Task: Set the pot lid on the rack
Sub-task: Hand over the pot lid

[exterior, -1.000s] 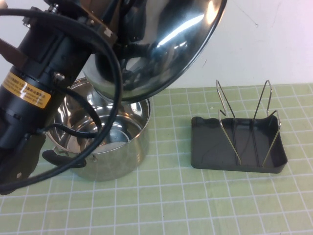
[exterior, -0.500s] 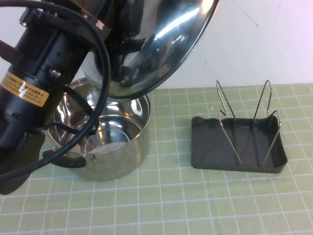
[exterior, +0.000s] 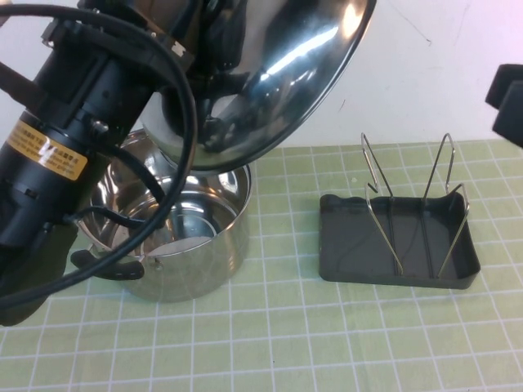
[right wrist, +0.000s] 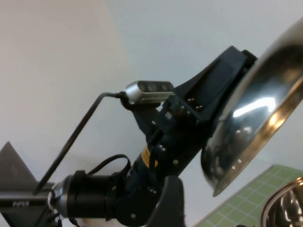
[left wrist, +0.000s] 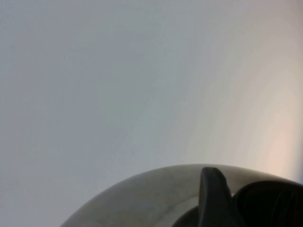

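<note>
My gripper will lower the pot lid into the rack, and the lid will stay standing on its edge because the silver wire loops lean apart around an open gap.
My left gripper is shut on the black knob of the pot lid. It holds the shiny steel lid tilted on edge, high above the open steel pot. In the left wrist view one finger lies against the knob over the lid's dome. The rack, a dark grey tray with silver wire loops, sits empty on the mat to the right of the pot. My right gripper shows as a dark block at the right edge, above and beyond the rack. The right wrist view shows the lid and the left arm.
A green grid mat covers the table, with a white wall behind it. The left arm's thick body and cables fill the upper left of the high view. The pot has black handles.
The right gripper has come into view at the right edge. The lid, still held, has barely moved and stays high over the pot.
</note>
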You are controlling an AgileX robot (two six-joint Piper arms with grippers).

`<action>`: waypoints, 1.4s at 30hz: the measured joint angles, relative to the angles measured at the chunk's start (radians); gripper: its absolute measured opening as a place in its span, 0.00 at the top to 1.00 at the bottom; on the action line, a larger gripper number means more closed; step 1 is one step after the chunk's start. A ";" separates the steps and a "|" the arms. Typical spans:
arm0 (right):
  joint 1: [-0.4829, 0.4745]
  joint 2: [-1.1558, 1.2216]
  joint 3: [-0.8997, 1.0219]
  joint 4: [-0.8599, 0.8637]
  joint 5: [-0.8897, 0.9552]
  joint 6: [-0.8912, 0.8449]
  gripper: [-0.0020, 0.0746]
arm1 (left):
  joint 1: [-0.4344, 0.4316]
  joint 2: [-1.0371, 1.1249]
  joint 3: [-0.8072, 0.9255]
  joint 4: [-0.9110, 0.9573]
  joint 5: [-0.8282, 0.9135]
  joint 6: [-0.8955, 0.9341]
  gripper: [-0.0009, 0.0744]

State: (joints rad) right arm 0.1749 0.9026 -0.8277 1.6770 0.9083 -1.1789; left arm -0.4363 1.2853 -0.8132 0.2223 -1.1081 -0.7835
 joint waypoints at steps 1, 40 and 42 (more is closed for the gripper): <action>0.000 0.004 0.000 0.000 -0.009 0.015 0.13 | 0.000 0.000 0.004 0.000 -0.002 -0.007 0.57; 0.232 0.308 -0.089 0.009 -0.041 -0.069 0.57 | -0.052 -0.004 0.103 0.380 -0.021 -0.113 0.57; 0.239 0.308 -0.091 0.008 -0.027 -0.088 0.72 | -0.052 -0.004 0.103 0.373 -0.019 -0.109 0.57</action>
State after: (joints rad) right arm 0.4136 1.2109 -0.9182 1.6853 0.8817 -1.2669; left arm -0.4882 1.2812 -0.7104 0.5949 -1.1268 -0.8926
